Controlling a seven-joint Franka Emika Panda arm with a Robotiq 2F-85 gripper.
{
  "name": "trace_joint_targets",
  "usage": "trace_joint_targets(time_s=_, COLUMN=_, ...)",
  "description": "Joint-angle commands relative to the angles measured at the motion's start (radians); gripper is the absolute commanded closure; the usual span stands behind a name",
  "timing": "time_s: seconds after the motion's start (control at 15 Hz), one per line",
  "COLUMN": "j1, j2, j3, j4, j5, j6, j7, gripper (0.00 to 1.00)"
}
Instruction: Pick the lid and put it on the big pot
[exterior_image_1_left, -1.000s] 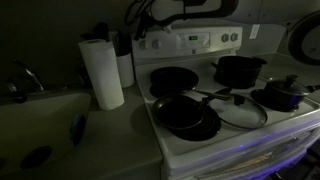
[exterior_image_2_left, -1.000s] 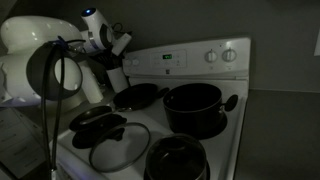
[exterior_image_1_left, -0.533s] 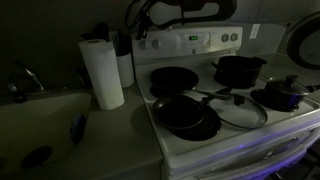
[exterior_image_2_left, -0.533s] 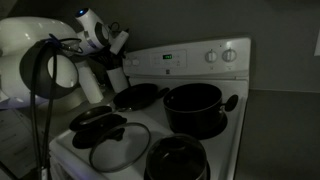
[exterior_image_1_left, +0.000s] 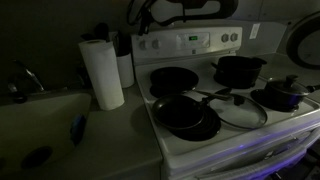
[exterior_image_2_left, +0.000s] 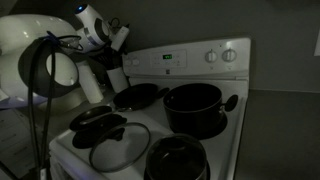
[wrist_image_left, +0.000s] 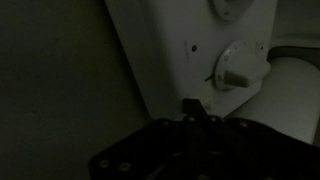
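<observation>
My gripper should swing back over the frying pans (exterior_image_1_left: 176, 79) and point down, because it is facing the control panel's end (exterior_image_1_left: 145, 45), far from the glass lid.
The glass lid (exterior_image_1_left: 238, 112) lies flat on the stove's front, beside a frying pan; it also shows in an exterior view (exterior_image_2_left: 120, 145). The big pot (exterior_image_1_left: 240, 68) stands open on a back burner, and shows in an exterior view (exterior_image_2_left: 193, 105). My gripper (exterior_image_2_left: 119, 39) is high above the stove's back edge, far from the lid. The wrist view is very dark: my gripper (wrist_image_left: 190, 106) shows as one narrow tip, seemingly shut and empty, in front of the white control panel.
A small dark pot with a knob (exterior_image_1_left: 280, 95) sits at the front. Two black frying pans (exterior_image_1_left: 185, 116) (exterior_image_1_left: 174, 80) fill the other burners. A paper towel roll (exterior_image_1_left: 101, 72) stands on the counter beside the stove, next to a sink (exterior_image_1_left: 40, 115). A control knob (wrist_image_left: 240, 66) is close to the wrist.
The arm has shifted slightly up and back above the stove's rear. The lid, pots and pans have not moved.
</observation>
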Motion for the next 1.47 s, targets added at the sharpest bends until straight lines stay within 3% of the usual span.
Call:
trace_joint_targets(time_s=0.0, j1=-0.021, j2=0.012, j3=-0.035, j4=0.026, j5=-0.020, j6=-0.010, j7=-0.010, gripper=1.00)
trace_joint_targets(time_s=0.27, j1=-0.013, j2=-0.029, j3=-0.069, j4=0.023, j5=-0.014, j6=-0.159, j7=0.013, gripper=1.00)
trace_joint_targets(time_s=0.53, j1=-0.049, j2=-0.051, j3=0.010, j4=0.035, j5=0.090, j6=-0.270, j7=-0.021, gripper=1.00)
trace_joint_targets(time_s=1.0, j1=-0.067, j2=-0.089, j3=0.083, j4=0.055, j5=0.249, j6=-0.438, j7=0.100, gripper=1.00)
trace_joint_targets(time_s=1.4, j1=-0.084, j2=-0.068, j3=0.130, j4=0.046, j5=0.342, j6=-0.370, j7=0.118, gripper=1.00)
